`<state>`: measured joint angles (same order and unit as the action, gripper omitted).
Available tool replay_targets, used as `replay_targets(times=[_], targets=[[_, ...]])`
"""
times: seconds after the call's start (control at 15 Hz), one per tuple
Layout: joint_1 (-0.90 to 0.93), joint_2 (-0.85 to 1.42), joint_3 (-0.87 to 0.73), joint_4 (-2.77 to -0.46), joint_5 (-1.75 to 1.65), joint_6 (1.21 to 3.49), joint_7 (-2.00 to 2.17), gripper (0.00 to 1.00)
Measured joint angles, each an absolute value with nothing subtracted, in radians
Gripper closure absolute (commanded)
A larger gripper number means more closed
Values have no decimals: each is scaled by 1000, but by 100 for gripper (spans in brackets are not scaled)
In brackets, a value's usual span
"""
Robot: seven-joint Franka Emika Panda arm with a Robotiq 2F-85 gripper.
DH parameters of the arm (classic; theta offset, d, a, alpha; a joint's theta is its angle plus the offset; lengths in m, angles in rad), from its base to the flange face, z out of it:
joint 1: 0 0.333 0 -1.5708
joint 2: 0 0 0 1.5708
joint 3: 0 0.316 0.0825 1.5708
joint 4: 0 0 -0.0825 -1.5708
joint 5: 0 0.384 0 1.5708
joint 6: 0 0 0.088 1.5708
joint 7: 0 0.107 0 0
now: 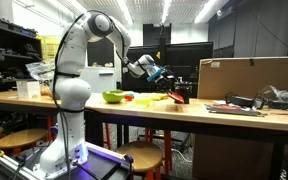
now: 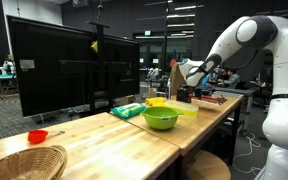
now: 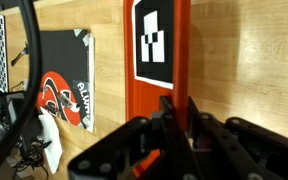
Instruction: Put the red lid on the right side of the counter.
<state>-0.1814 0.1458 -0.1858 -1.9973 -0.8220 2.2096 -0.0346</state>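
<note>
The red lid point(image 3: 143, 98) is hanging over clear wood beside the black mat. My gripper carries on lowering it until the lid's edge touches the counter point(image 1: 178, 107), then lets go.
A small red object point(image 2: 37, 136) lies on the counter point(image 2: 104, 140) at the near end of an exterior view, far from my gripper. It is out of the wrist view. My gripper point(image 3: 180, 105) is shut on the thin edge of the red lid point(image 3: 149, 100), which carries a black-and-white tag. It hangs over bare wood. In both exterior views the gripper point(image 1: 172, 88) point(image 2: 181, 78) is low over the counter point(image 1: 234, 115), beyond the lime-green bowl point(image 2: 160, 118) point(image 1: 114, 97).
A flat yellow piece point(image 1: 154, 98) and a green packet point(image 2: 129, 110) lie near the bowl. A wicker basket point(image 2: 24, 160) sits by the small red object. A large black screen point(image 2: 64, 70) stands along the counter. A black mat with a red logo point(image 3: 64, 95) and a cardboard box point(image 1: 249, 78) are near the gripper.
</note>
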Motion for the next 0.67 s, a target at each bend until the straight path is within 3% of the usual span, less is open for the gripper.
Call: replay_targets(times=[0.67], targets=[[-188,193,-190,-1999,-788,2273,-35,96]])
